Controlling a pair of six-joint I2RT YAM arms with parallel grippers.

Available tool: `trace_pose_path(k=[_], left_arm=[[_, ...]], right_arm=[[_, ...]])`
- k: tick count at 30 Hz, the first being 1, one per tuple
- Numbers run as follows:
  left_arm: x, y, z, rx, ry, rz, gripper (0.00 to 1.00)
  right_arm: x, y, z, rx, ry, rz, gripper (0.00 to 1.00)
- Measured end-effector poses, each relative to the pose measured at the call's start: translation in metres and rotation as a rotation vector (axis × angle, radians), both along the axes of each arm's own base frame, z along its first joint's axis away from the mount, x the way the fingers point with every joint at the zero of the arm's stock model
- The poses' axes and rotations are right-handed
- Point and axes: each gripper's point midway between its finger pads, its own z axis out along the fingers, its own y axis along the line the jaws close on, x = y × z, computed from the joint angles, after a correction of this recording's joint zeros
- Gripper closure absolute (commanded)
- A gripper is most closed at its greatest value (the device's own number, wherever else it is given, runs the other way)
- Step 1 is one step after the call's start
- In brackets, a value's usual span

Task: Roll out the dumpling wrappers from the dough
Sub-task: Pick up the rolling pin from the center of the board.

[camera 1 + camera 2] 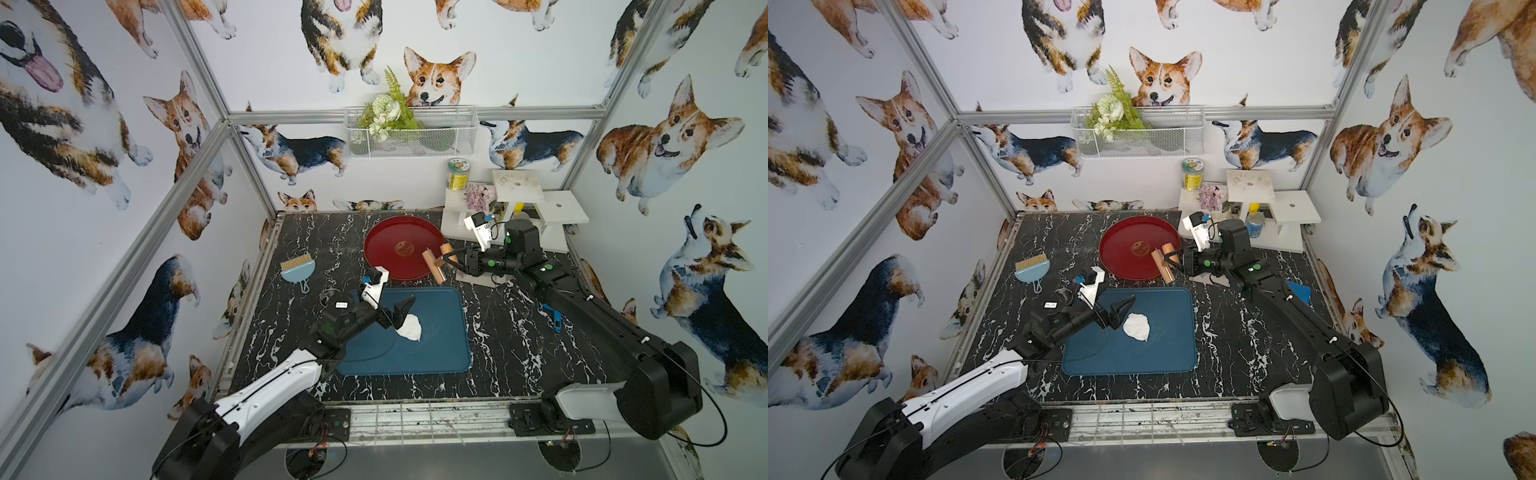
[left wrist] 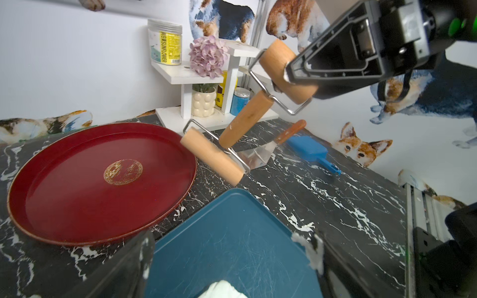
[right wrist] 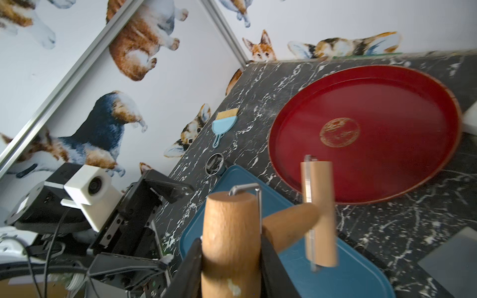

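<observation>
The roller is held by its upper body [image 2: 277, 59] in my right gripper, so next my left gripper grabs the roller's middle handle [image 2: 247, 119] and frees my right gripper before the dough is rolled.
The dough [image 1: 409, 327] [image 1: 1136, 327] is a white, flattened, irregular lump on the blue tray [image 1: 436, 345] [image 1: 1163, 349]. Its edge also shows in the left wrist view as dough [image 2: 222, 290]. My left gripper [image 1: 402, 312] [image 1: 1123, 311] [image 2: 229, 247] stands open just left of the dough, with white bits stuck on its fingertips. My right gripper [image 1: 449, 257] [image 1: 1173, 255] [image 3: 231, 247] is shut on a wooden double-ended roller [image 1: 434, 266] [image 2: 245, 121] [image 3: 229, 227], held in the air by the red plate's near right rim. The dumpling wrappers are out of view.
The red round plate [image 1: 399, 232] [image 2: 77, 193] lies behind the tray. A small brush and dustpan [image 1: 296, 268] and a metal ring cutter [image 3: 214, 165] lie at the left. A metal spatula [image 2: 258, 154] and blue scraper [image 2: 307, 147] lie at the right, a white shelf [image 1: 515, 199] at the back right.
</observation>
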Motion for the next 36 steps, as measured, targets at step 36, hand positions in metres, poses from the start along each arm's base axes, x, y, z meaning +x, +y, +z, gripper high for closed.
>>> trace_pose_path(k=[36], left_arm=[[0.011,-0.082,-0.003,0.173,-0.318,-0.113,0.3]], right_arm=[[-0.064,0.03,0.004,-0.004,0.038,0.223,1.0]])
